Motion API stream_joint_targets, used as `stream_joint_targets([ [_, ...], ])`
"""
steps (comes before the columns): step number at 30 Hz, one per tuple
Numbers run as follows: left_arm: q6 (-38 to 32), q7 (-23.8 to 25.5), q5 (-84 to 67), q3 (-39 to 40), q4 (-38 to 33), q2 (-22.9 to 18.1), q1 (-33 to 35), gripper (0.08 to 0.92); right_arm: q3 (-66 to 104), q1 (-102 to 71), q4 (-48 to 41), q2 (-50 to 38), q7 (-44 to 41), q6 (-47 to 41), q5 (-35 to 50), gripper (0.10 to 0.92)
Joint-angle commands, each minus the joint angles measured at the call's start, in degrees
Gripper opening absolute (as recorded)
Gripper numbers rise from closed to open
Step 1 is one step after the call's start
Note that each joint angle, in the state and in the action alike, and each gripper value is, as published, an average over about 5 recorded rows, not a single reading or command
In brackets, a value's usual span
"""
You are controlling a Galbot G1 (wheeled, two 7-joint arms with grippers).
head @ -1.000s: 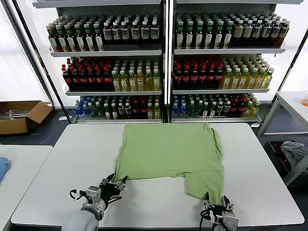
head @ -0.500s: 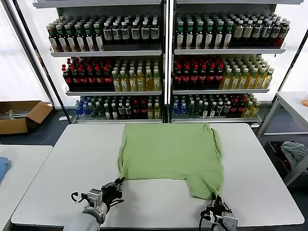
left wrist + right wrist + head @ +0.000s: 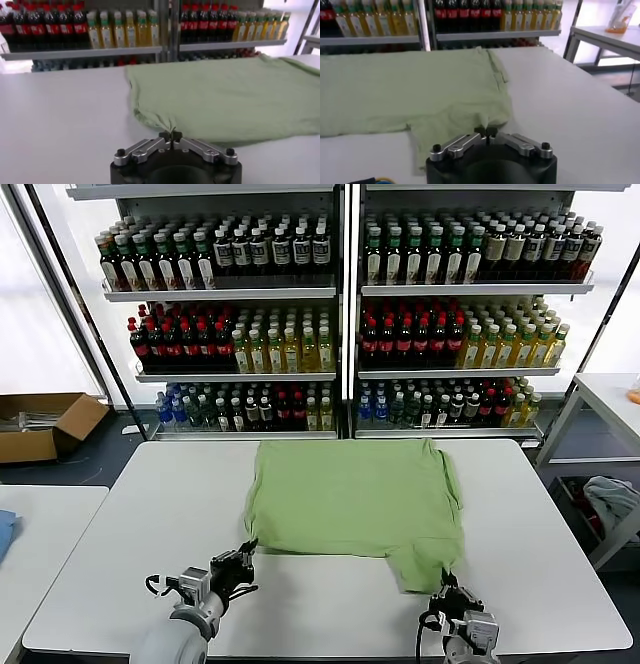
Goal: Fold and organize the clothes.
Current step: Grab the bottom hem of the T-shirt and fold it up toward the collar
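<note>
I should keep carrying my left gripper's corner over the far half, then release, since both grippers pinch the T-shirt's near edge (image 3: 318, 550) and its far half (image 3: 280, 468) lies flat.
A light green T-shirt (image 3: 355, 499) lies plain side up on the white table (image 3: 120, 554), partly folded, with one flap hanging toward the near right. My left gripper (image 3: 243, 552) is shut on the shirt's near left corner, low over the table; the left wrist view shows its fingertips (image 3: 170, 135) pinching the green cloth (image 3: 225, 95). My right gripper (image 3: 446, 580) is shut on the near right flap's corner; the right wrist view shows the pinch (image 3: 486, 131) on the shirt (image 3: 410, 90). No print is visible.
Shelves of bottled drinks (image 3: 345, 314) stand behind the table. A cardboard box (image 3: 45, 424) lies on the floor at the left. A second table (image 3: 40, 534) with a blue cloth (image 3: 5, 534) is at the left. A metal rack (image 3: 600, 444) is at the right.
Both grippers closed on the shirt's near corners and rose with them, while the rest of the shirt has stayed roughly in place.
</note>
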Motion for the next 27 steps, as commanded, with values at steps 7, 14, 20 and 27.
stream_joint_targets([
  [7,-3.9,-0.5,-1.4,-1.2,-0.9,-1.7,-2.7,0.084,-0.1,7.8,-1.9,0.9,-0.9,1.6,-3.2,0.108],
  [14,-5.6,-2.2,-0.1,-0.1,1.9,-2.4,-5.6,0.084,0.4,12.2,-6.7,0.9,-1.9,6.0,-3.4,0.108],
  [20,-8.0,-4.0,-0.4,0.5,5.7,-2.7,-8.4,0.084,0.8,15.9,-9.8,0.9,-2.8,6.6,-3.7,0.108],
  [27,-8.6,-5.0,-1.1,2.0,11.6,-1.9,-14.1,0.084,0.5,20.4,-16.0,1.0,-4.0,6.7,-5.0,0.108],
])
